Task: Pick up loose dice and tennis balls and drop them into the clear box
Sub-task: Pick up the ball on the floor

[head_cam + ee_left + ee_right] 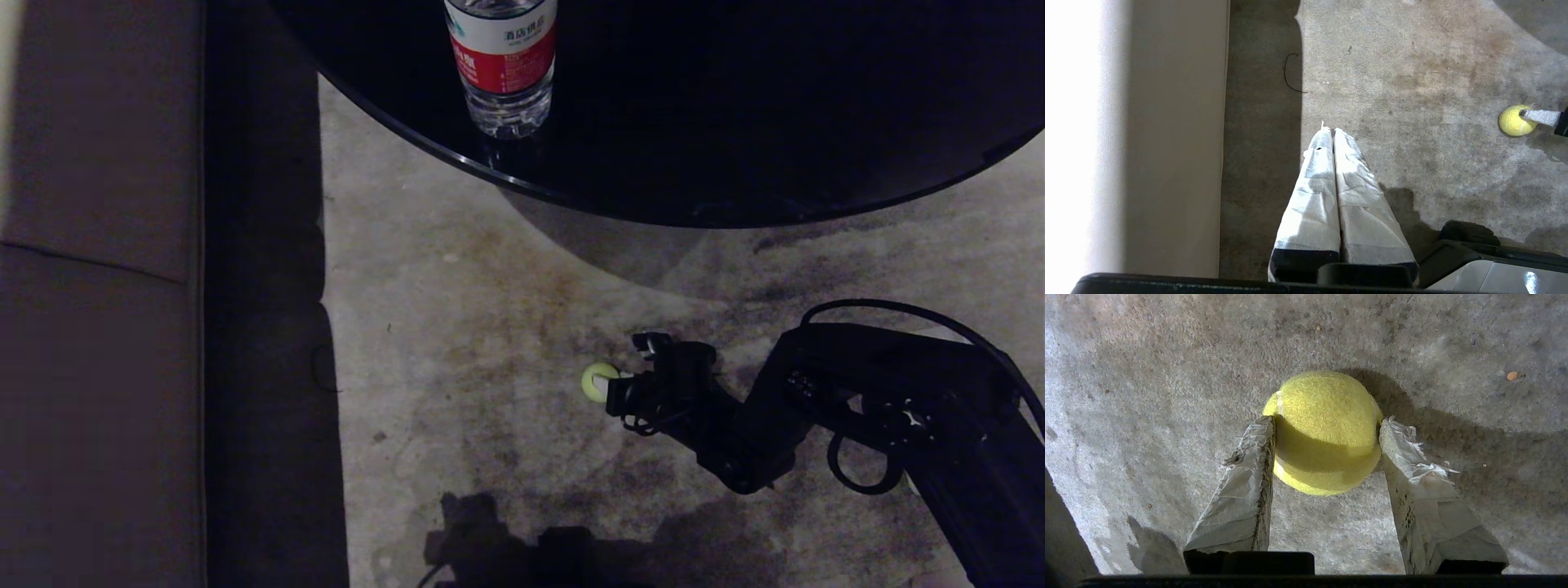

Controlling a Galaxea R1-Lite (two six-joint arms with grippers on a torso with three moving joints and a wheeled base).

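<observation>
The tennis ball is held by only the fingertips of my right gripper (pixel 1276 420). Next, I open, move farther past its middle (pixel 1327 433) and close before I lift it.
A yellow-green tennis ball (pixel 596 380) (pixel 1327 424) lies on the stained grey carpet, low in front of the round table. My right gripper (pixel 610 384) (pixel 1327 421) reaches down to it from the right. Both taped fingers (pixel 1257 457) press against the ball's sides, so the gripper is shut on it. The left wrist view also catches the ball (pixel 1514 121) with one taped fingertip (pixel 1541 116) against it. My left gripper (pixel 1333 131) hangs parked above the carpet near the sofa, shut and empty. No dice and no clear box are in view.
A black round table (pixel 653 214) overhangs the far side, with a water bottle (pixel 502 65) standing on it. A brown sofa (pixel 98 327) runs along the left. A thin dark wire (pixel 1289 75) lies on the carpet by the sofa's shadow.
</observation>
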